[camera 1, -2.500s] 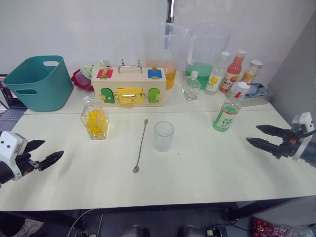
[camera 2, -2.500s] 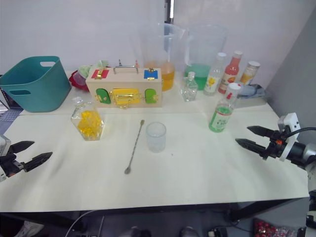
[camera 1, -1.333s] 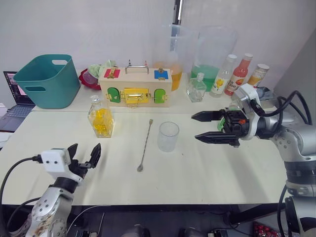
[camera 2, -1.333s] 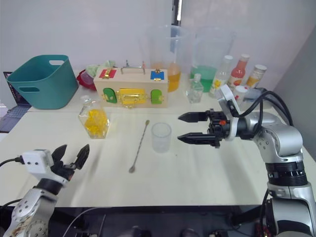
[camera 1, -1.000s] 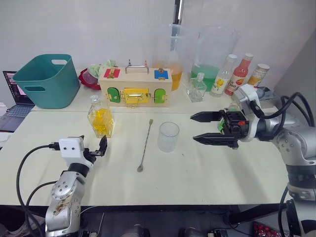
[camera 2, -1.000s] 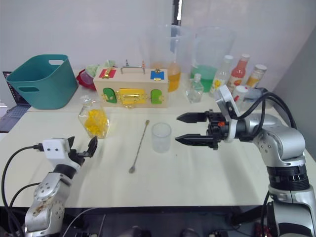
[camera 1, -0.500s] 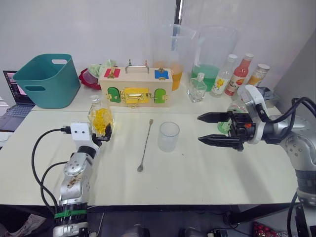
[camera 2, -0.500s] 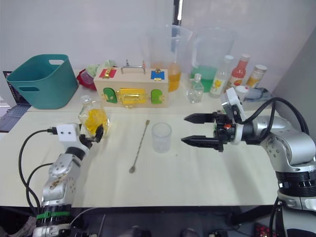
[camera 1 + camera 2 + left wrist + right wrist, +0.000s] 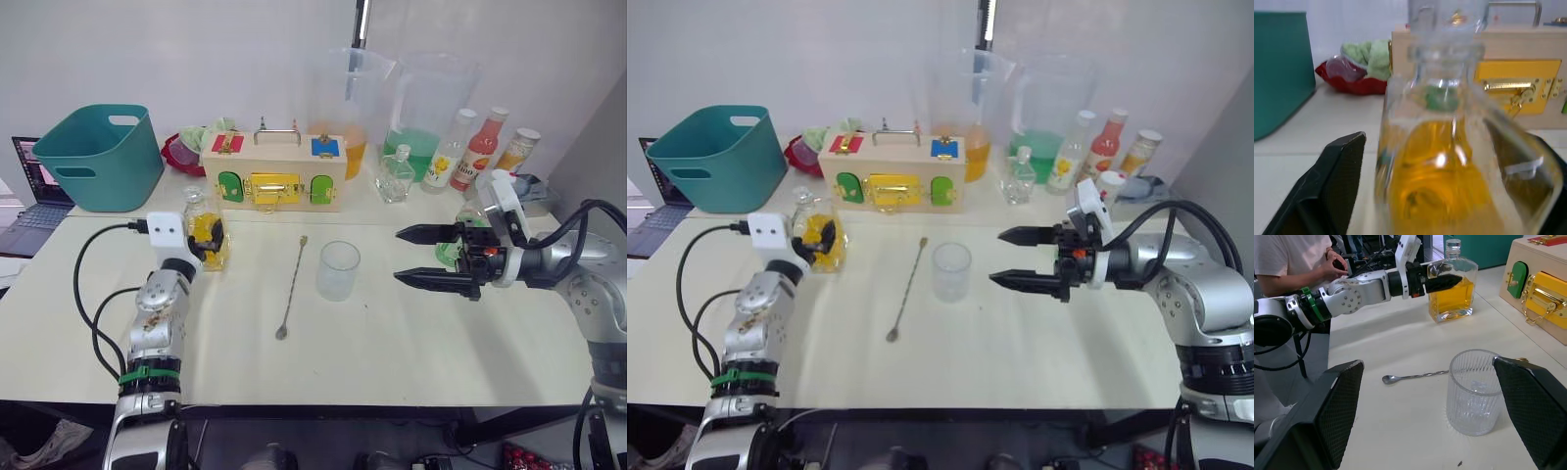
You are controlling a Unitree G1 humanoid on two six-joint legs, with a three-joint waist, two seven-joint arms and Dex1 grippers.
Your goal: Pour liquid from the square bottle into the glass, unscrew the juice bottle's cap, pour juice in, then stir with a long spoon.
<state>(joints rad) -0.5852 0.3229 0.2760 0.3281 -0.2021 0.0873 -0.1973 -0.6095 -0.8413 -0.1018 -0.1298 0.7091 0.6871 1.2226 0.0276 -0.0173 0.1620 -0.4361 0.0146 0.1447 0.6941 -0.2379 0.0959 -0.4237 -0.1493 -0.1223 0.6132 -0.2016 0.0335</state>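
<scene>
My gripper will carry the square bottle, and the clear stopper (image 9: 194, 194) should stay in place and move along with it, because the stopper sits down in the neck (image 9: 1445, 59).
The square bottle (image 9: 219, 254) with yellow liquid and a clear stopper stands upright left of centre. My left gripper (image 9: 204, 243) is open, one finger on each side of its body; the left wrist view shows the bottle (image 9: 1449, 186) close up between the fingers (image 9: 1334, 183). The empty glass (image 9: 338, 271) stands mid-table, the long spoon (image 9: 292, 289) lying flat to its left. My right gripper (image 9: 399, 257) hovers open to the right of the glass, pointing at it. The juice bottle (image 9: 447, 252) stands behind that gripper, mostly hidden; its cap (image 9: 1107, 180) is on.
Along the back: a teal basket (image 9: 93, 157), a red bowl with green cloth (image 9: 191, 147), a wooden latch box (image 9: 274, 176), two tall pitchers (image 9: 348, 108), a small clear bottle (image 9: 397, 176), yellow-labelled and red bottles (image 9: 483, 147). A person (image 9: 1293, 259) stands beyond the left arm.
My left arm has moved back from the table's front left to the square bottle, fingers now straddling it. The right gripper has hardly moved, only shifting slightly right, away from the glass.
</scene>
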